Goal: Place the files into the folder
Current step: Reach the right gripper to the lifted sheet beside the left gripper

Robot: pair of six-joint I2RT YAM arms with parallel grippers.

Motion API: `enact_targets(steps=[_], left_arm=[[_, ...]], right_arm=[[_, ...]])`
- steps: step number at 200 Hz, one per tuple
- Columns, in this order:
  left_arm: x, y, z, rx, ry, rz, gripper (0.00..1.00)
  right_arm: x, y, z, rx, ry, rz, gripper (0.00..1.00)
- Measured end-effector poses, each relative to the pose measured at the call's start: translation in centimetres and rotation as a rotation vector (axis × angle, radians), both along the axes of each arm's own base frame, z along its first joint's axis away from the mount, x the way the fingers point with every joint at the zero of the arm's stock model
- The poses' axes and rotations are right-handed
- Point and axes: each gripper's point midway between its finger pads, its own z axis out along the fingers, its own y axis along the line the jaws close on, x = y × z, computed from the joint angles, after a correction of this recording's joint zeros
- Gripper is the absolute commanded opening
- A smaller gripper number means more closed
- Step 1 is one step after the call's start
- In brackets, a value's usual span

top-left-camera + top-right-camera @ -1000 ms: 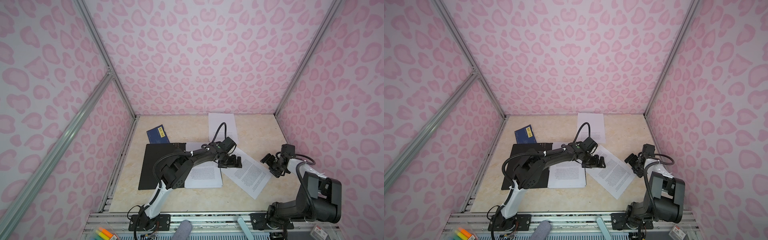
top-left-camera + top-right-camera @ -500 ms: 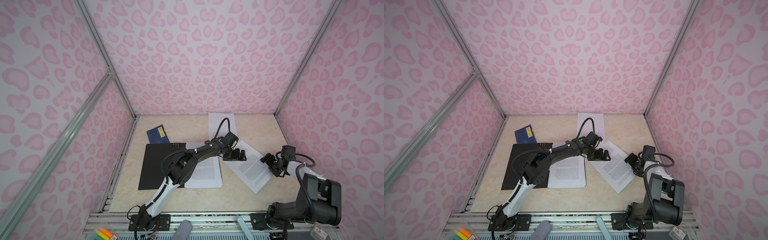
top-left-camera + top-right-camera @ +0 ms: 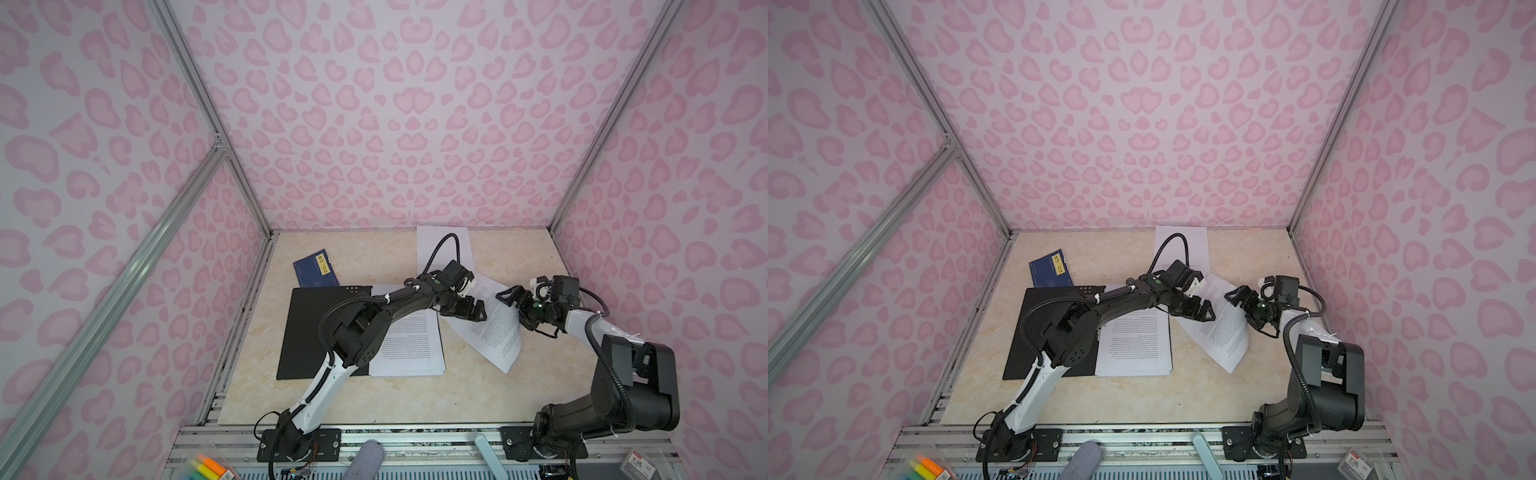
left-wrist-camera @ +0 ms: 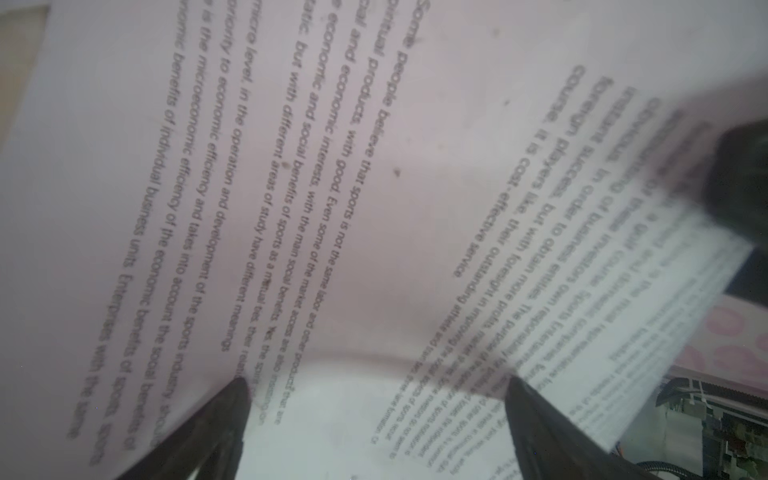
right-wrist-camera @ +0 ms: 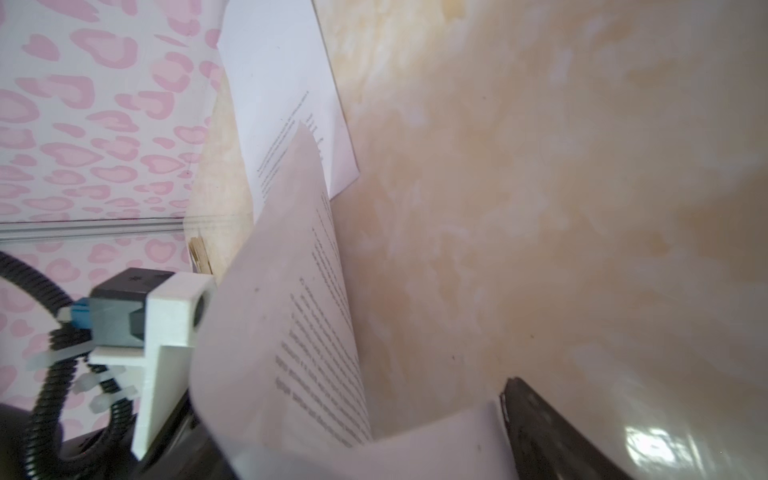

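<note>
The crooked sheet's edge (image 5: 276, 352) is curling up between the open fingers of the robot's right gripper, so the robot should hold them on both sides of that edge (image 3: 518, 322) before they close on it.
The folder (image 3: 309, 332) lies open at the left, black inside up. A stack of the files (image 3: 411, 345) rests on its right half. A loose printed sheet (image 3: 492, 332) lies askew to the right of the stack, and another sheet (image 3: 436, 247) lies by the back wall. My left gripper (image 3: 471, 311) is open low over the askew sheet (image 4: 374, 208), both fingertips (image 4: 237, 395) apart on it. My right gripper (image 3: 511, 297) is open at that sheet's right edge. The sheet (image 5: 291, 332) curls up between its jaws; one fingertip (image 5: 536, 419) shows, the other is hidden.
A small dark-blue booklet (image 3: 316, 270) with a yellow label lies behind the folder. Pink patterned walls close in the left, back and right sides of the beige table (image 3: 415, 399). Highlighters (image 3: 208, 467) sit at the front rail.
My right gripper has moved left up to the askew sheet's edge, and that edge now curls up. My left gripper shifted slightly toward the back. The sheet slid a little toward the back.
</note>
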Motion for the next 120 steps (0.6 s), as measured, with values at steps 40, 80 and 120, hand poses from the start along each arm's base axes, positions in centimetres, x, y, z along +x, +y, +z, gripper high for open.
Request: enact_targets(steps=[40, 80, 120], left_arm=[[-0.1, 0.2, 0.0, -0.017, -0.014, -0.027, 0.98], [-0.1, 0.3, 0.1, -0.040, -0.003, -0.037, 0.98], [-0.1, 0.3, 0.1, -0.052, 0.002, -0.046, 0.98]], right_arm=[[3.2, 0.3, 1.6, 0.019, -0.059, 0.044, 0.93], [5.1, 1.6, 1.4, -0.004, -0.046, 0.141, 0.91], [5.7, 2.7, 1.0, -0.019, -0.015, 0.229, 0.88]])
